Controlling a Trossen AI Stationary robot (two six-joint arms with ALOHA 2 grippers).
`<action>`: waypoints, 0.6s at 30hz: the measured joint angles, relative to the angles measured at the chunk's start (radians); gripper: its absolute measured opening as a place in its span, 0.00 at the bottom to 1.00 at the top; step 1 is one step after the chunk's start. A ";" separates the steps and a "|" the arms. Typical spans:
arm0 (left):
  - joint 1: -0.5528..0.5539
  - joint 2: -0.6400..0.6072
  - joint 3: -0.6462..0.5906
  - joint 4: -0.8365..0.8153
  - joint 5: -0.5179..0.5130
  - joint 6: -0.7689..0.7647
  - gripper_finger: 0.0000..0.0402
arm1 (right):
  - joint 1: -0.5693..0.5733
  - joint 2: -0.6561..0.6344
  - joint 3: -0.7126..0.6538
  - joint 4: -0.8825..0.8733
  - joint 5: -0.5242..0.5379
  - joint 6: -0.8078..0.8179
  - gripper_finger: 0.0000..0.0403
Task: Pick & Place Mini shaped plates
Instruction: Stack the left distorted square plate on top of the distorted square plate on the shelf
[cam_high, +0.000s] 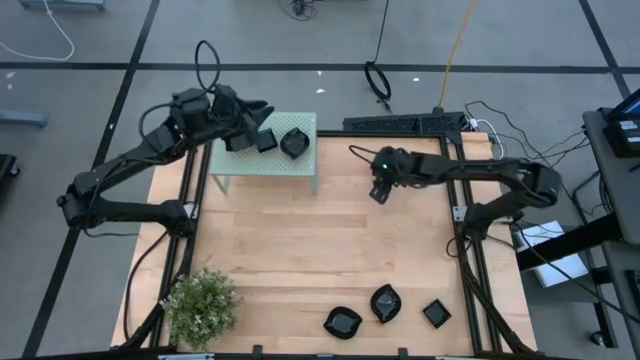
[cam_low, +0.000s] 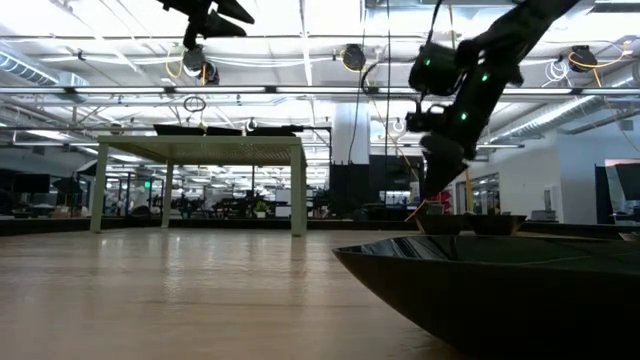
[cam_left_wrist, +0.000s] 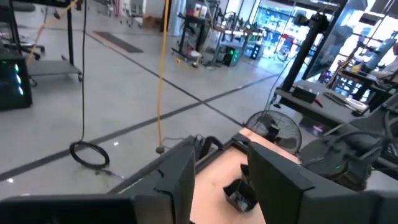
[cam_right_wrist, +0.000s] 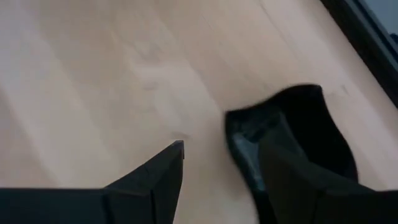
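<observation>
My right gripper should put the plate down in the middle of the table so my left gripper can take it, because the black plate under my right gripper is far from the stand.
The pale green stand sits at the table's far left and carries three black plates; in the low view they show as a dark line on top of the stand. My left gripper hangs open, high above the stand's far edge. My right gripper is open over the far right part of the table, clear of the wood. A black plate lies under its one finger. Three more plates rest on the near edge. My right gripper stands over the black plate, coming from above. One finger overlaps the plate's rim in the wrist view, while the other finger is apart from it over bare wood. Whether the finger touches the plate I cannot tell.
A potted plant stands at the near left corner. One near-edge plate fills the low view's foreground. Black frame rails run along the table's sides. Bare wood lies between the stand and the near plates.
</observation>
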 joint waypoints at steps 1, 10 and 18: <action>0.003 0.000 0.000 0.006 0.000 0.003 0.38 | -0.014 0.019 0.005 -0.004 0.001 -0.020 0.49; 0.040 0.000 0.000 0.039 0.000 0.003 0.38 | -0.091 0.147 0.013 -0.011 0.000 -0.133 0.49; 0.054 0.000 0.000 0.042 -0.001 -0.005 0.38 | -0.091 0.158 0.013 -0.013 0.001 -0.212 0.36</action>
